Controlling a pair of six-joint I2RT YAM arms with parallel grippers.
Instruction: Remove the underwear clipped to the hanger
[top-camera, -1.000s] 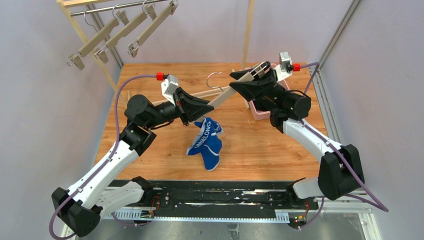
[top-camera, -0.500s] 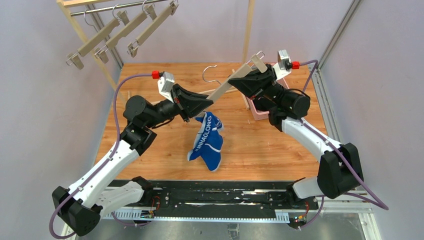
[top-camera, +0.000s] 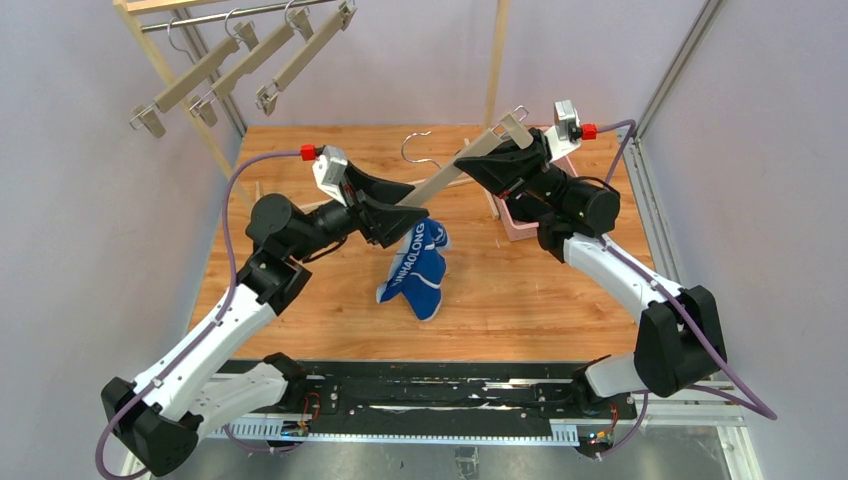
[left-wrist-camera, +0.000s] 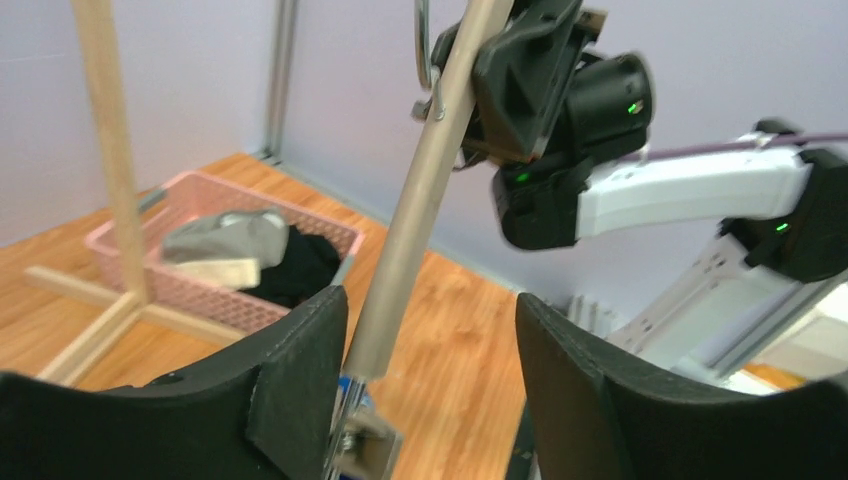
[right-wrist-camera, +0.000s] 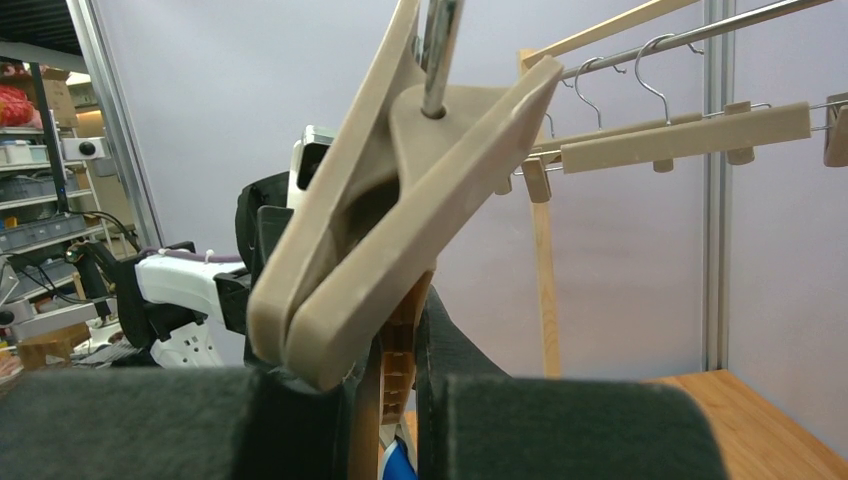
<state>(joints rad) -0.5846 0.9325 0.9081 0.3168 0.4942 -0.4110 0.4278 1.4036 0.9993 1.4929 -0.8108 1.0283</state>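
Observation:
The hanger's bar (left-wrist-camera: 376, 335) rests against a finger of the robot's left gripper, so next the gripper backs away past the bar's end and squeezes the lower clip (left-wrist-camera: 371, 450) open.
A pale wooden hanger (top-camera: 450, 180) slants above the table, its hook at the back. My right gripper (top-camera: 470, 160) is shut on the bar near its upper end; in the right wrist view that gripper (right-wrist-camera: 400, 400) pinches the wood beside a beige clip (right-wrist-camera: 400, 200). The bright blue underwear (top-camera: 415, 275) with white lettering hangs from the lower clip. My left gripper (top-camera: 418, 212) is open around that lower end. In the left wrist view the bar (left-wrist-camera: 420, 200) lies against the left finger (left-wrist-camera: 300, 360). Grey underwear (left-wrist-camera: 225, 235) and black underwear (left-wrist-camera: 300, 265) lie in the pink basket (left-wrist-camera: 130, 270).
The pink basket (top-camera: 515, 228) sits on the table under the right arm, beside an upright wooden post (top-camera: 495, 60). A rack at the back left carries three empty clip hangers (top-camera: 240, 60). Aluminium frame posts stand at both back corners.
My left gripper has opened from shut and stayed about where it was at the lower end. My right gripper closed on the bar and raised it. The blue underwear still hangs there.

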